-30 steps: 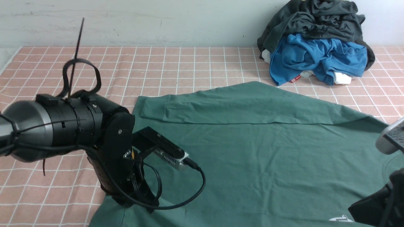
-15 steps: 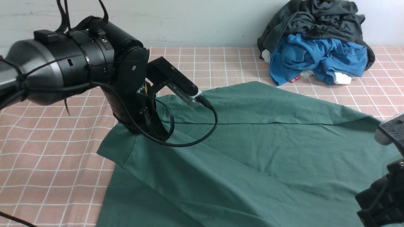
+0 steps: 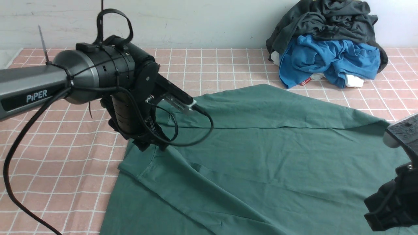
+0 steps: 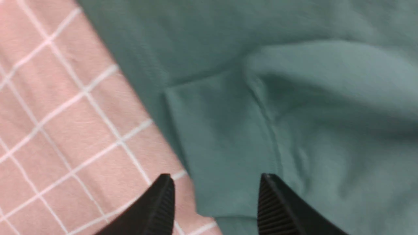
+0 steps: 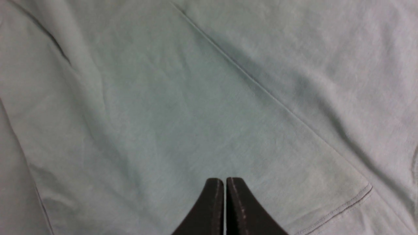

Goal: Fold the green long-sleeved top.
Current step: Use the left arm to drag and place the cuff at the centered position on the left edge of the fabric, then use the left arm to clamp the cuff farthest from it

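The slanting flap [image 3: 186, 188] has a soft, rounded ridge [image 3: 201, 177] along it, so the flap will droop loosely between the robot's grippers when the robot folds it over.
The green long-sleeved top [image 3: 277, 156] lies spread over the checked cloth, with one sleeve folded across its far part and its near-left part folded over in a slanting flap. My left gripper [image 3: 151, 146] hangs just above the left edge of that flap. In the left wrist view it [image 4: 215, 178] is open, nothing between its jaws, with a green fabric [image 4: 294, 98] corner below. My right gripper [image 5: 224, 179] is shut and empty over flat green cloth [image 5: 163, 114]. The right arm [image 3: 388, 209] shows at the lower right.
A heap of clothes sits at the back right against the wall: a dark charcoal garment [image 3: 329, 19] over a bright blue one [image 3: 326, 58]. The pink checked cloth [image 3: 65, 169] covers the table to the left of the top.
My left gripper carried the top's near-left corner away from the near edge, laid it down as a flap and opened. The right arm barely moved.
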`<state>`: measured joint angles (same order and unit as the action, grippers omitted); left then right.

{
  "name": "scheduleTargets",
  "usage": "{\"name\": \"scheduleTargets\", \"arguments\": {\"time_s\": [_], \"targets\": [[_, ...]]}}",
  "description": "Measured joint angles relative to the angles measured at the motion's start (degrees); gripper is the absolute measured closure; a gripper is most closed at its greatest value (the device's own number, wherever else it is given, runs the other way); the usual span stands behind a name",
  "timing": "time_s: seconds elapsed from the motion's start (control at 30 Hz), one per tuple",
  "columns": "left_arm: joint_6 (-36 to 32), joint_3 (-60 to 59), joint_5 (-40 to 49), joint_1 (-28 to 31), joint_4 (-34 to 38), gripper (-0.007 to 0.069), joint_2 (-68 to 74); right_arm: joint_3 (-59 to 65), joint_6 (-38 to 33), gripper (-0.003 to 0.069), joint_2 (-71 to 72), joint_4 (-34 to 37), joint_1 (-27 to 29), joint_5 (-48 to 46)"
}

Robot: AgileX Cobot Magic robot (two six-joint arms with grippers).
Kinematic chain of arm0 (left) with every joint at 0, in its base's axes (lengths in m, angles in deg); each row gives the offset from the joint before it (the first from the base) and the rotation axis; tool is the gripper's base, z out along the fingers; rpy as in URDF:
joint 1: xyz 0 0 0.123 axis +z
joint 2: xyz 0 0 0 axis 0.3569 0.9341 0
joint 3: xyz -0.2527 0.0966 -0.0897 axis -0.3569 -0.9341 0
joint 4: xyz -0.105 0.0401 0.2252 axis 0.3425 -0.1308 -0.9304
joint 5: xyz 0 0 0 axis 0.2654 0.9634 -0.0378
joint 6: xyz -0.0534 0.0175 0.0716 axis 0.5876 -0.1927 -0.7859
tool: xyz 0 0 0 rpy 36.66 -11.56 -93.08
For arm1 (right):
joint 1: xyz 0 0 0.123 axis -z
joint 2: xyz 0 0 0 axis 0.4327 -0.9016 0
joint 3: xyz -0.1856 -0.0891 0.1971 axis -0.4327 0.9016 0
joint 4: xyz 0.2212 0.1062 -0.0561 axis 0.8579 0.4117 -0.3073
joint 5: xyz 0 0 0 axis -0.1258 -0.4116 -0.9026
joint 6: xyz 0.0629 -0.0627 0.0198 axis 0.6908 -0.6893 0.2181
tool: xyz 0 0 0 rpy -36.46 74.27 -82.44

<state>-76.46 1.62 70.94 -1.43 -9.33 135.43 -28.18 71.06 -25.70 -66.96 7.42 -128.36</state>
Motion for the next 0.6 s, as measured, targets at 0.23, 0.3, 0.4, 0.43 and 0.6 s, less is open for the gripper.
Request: {"name": "scheduleTargets", "arguments": {"time_s": [0.23, 0.3, 0.4, 0.43, 0.6], "targets": [[1.9, 5.6, -2.7, 6.4, 5.0, 0.0246, 1.4, -3.2, 0.3, 0.0646, -0.1, -0.9, 0.0, 3.6], [1.3, 9.1, -3.2, 8.5, 8.3, 0.0246, 3.8, -5.6, 1.1, 0.0645, -0.4, -2.2, 0.0, 5.2], [-0.4, 13.5, -3.2, 10.4, 11.0, 0.0246, 8.1, -9.3, 2.2, 0.0642, -2.1, -3.8, 0.0, 5.7], [-1.0, 15.3, -3.2, 10.7, 11.7, 0.0246, 9.8, -10.5, 2.6, 0.0641, -3.0, -4.6, 0.0, 5.7], [-2.5, 23.7, -3.2, 11.0, 14.7, 0.0246, 17.7, -14.3, 3.1, 0.0637, -8.4, -5.6, 0.0, 5.3]]}}
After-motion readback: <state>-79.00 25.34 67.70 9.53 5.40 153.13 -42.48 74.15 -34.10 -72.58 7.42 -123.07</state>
